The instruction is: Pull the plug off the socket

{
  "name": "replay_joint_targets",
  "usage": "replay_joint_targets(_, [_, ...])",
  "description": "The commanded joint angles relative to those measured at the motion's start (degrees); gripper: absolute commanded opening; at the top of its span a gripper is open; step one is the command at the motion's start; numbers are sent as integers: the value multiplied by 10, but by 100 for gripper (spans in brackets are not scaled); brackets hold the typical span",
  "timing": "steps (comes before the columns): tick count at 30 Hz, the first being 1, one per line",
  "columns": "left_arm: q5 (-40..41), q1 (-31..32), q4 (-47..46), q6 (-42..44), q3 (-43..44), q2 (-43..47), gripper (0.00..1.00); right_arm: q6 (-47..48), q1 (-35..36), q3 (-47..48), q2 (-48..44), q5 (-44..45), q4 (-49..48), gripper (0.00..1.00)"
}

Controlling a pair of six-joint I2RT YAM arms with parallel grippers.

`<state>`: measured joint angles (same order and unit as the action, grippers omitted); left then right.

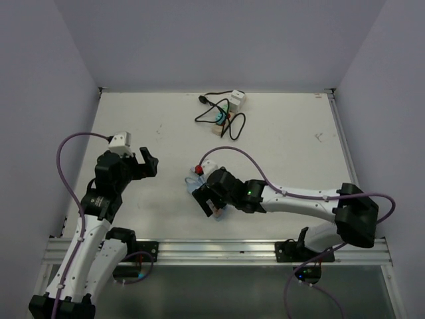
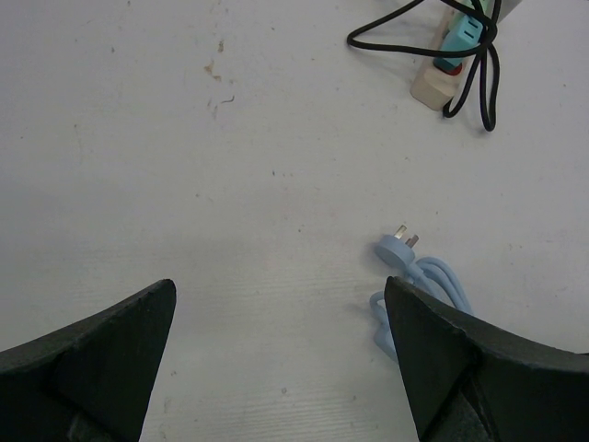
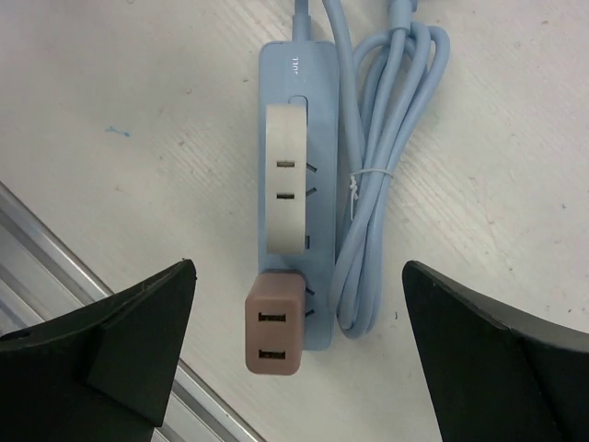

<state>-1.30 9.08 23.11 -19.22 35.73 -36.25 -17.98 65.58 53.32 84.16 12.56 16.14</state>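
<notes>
Next, I take hold of the strip's brown adapter end (image 3: pixel 275 324) with my right gripper and turn the strip straighter before pulling, because the light blue strip (image 3: pixel 322 207) slants away from my left gripper.
The beige power strip (image 1: pixel 218 129) lies at the back middle of the table, wrapped in its thin black cord (image 1: pixel 236 126). A teal plug (image 1: pixel 220 114) sits in it, next to a white block (image 1: pixel 236 100). In the left wrist view the strip (image 2: pixel 434 85), teal plug (image 2: pixel 463 32) and black cord (image 2: pixel 483 87) show at the top right. My left gripper (image 1: pixel 149 163) (image 2: pixel 281 368) is open and empty, far from the strip. My right gripper (image 1: pixel 206 199) (image 3: pixel 299 267) is open, straddling a light blue power strip (image 3: pixel 327 101) without touching it.
The light blue strip carries a white adapter (image 3: pixel 285 189) and a brown adapter (image 3: pixel 273 330); its coiled blue cord (image 3: pixel 386 138) lies beside it, ending in a blue plug (image 2: pixel 398 247). A metal rail (image 1: pixel 219 249) runs along the near table edge.
</notes>
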Motion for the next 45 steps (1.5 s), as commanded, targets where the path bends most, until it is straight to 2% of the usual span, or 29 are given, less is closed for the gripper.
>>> replay_joint_targets(1, [2,1,-25,-16,-6,-5,100,-3,2,-44,-56,19,-52,99])
replay_joint_targets(7, [-2,1,35,-69,36,-31,100,-16,5,-125,-105,10,-107,99])
replay_joint_targets(11, [-34,2,87,-129,77,-76,99,-16,15,-157,-102,-4,-152,99])
replay_joint_targets(15, [-55,18,93,-191,77,-88,99,-16,26,-183,-85,15,-192,99])
replay_joint_targets(22, [10,149,73,-292,66,-140,100,0,27,-182,-38,28,-239,98])
replay_joint_targets(25, [58,200,62,-325,69,-164,100,0,28,-184,-21,36,-255,95])
replay_joint_targets(28, [73,229,54,-347,71,-173,99,4,27,-186,-13,38,-258,93])
replay_joint_targets(40, [75,270,11,-398,37,-192,99,15,28,-207,-17,32,-272,75])
replay_joint_targets(41, [76,273,5,-409,32,-193,99,15,28,-208,-18,31,-272,71])
replay_joint_targets(45, [87,298,-7,-445,26,-205,98,18,28,-212,-15,28,-279,63])
